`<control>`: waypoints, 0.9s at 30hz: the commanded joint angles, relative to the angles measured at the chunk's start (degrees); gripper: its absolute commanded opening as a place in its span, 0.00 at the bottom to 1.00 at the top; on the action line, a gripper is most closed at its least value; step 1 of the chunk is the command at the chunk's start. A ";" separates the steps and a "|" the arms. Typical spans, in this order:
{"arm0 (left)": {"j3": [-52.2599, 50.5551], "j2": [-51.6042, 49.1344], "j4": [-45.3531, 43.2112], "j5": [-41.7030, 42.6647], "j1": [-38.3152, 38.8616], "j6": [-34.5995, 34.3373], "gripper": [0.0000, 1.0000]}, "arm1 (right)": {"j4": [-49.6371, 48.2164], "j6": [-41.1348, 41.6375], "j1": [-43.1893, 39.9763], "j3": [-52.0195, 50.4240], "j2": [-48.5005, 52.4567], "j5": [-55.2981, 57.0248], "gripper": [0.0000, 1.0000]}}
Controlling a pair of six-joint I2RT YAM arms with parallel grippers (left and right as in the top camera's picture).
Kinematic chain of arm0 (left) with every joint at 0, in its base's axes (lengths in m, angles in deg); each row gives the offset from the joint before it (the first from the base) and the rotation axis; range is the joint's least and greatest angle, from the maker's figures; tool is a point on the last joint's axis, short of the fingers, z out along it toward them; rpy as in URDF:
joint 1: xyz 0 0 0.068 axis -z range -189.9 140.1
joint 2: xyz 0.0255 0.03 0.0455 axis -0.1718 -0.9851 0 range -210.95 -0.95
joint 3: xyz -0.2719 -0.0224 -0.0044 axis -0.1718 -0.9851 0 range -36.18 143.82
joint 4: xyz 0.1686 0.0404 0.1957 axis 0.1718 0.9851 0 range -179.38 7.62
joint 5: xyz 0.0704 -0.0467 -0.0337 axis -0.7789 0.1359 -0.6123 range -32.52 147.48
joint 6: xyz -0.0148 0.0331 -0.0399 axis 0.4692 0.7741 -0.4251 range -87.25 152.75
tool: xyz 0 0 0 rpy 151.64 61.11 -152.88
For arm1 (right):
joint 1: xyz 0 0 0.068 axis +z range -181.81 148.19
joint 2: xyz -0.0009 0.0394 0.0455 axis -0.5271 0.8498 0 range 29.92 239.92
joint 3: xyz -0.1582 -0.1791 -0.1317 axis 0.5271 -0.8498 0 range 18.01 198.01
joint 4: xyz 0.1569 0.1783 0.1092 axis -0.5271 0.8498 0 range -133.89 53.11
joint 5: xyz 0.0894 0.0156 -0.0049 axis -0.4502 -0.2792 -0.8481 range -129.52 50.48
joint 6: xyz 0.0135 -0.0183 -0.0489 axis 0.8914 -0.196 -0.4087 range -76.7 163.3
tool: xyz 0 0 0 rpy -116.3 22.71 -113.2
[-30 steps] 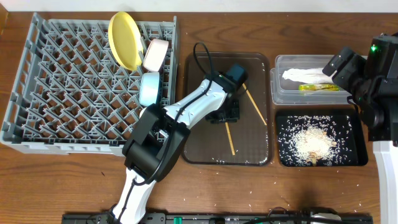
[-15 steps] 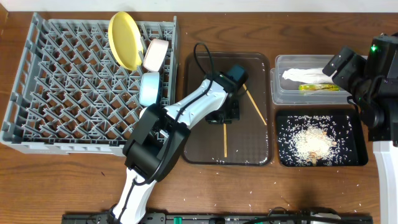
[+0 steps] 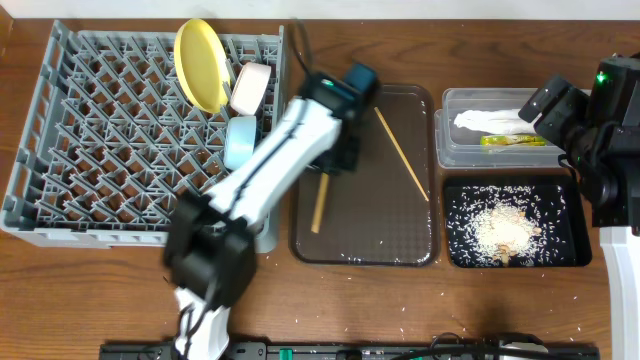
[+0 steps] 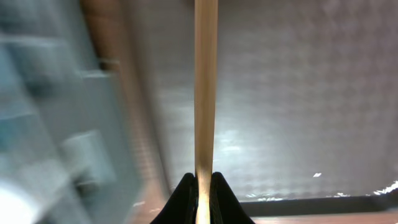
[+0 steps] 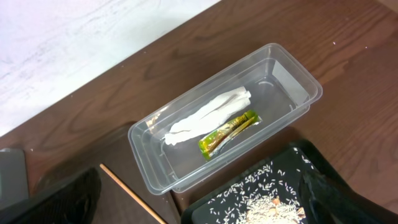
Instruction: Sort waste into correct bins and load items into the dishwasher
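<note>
The chopstick (image 3: 320,206) lines up with the rack's rows and the rack's pegs (image 3: 198,164) beside the light blue bowl are free, so the robot's left gripper should keep going there and let go.
My left gripper (image 3: 330,168) (image 4: 202,186) is shut on one wooden chopstick (image 3: 318,208) (image 4: 205,93) and holds it over the left edge of the brown serving tray (image 3: 400,245), beside the grey dish rack (image 3: 100,150). The other chopstick (image 3: 402,155) (image 5: 134,193) lies on that tray. The yellow plate (image 3: 200,62), pinkish bowl (image 3: 250,88) and light blue bowl (image 3: 240,142) stand in the rack. The clear tub (image 3: 448,150) (image 5: 292,71) holds the white tissue (image 5: 205,115) and the snack wrapper (image 5: 227,132). The black tray (image 3: 455,225) holds rice crumbs (image 3: 505,232). My right gripper (image 5: 202,202) is open. The white cup is out of view.
Loose rice grains (image 3: 400,305) are scattered on the wooden table in front of the trays. The right arm's wrist and gripper hang at the right edge, beside the tub and black tray. The rack's right wall (image 3: 282,70) lies close to the left arm.
My left arm has swung left toward the rack with the chopstick. The chopstick went from the middle of the brown tray to its left edge. The right arm has not moved.
</note>
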 commanded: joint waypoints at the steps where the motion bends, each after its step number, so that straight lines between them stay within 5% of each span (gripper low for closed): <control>1: 1.73 6.23 1.05 -7.91 -4.07 4.24 0.07 | 0.09 0.63 -0.22 0.02 0.13 0.24 0.99; 9: 1.01 9.86 2.60 -7.89 -16.59 18.29 0.07 | 0.09 0.63 -0.22 0.02 0.13 0.22 0.99; 22: -10.25 9.84 -2.86 -7.58 -29.11 20.50 0.08 | 0.09 0.63 -0.22 0.02 0.13 0.24 0.99; 24: -11.08 9.84 -4.20 -7.56 -29.05 20.50 0.16 | 0.09 0.63 -0.22 0.02 0.13 0.22 0.99; 27: -11.10 9.84 -4.85 -7.58 -28.89 20.48 0.42 | 0.09 0.63 -0.22 0.02 0.13 0.22 0.99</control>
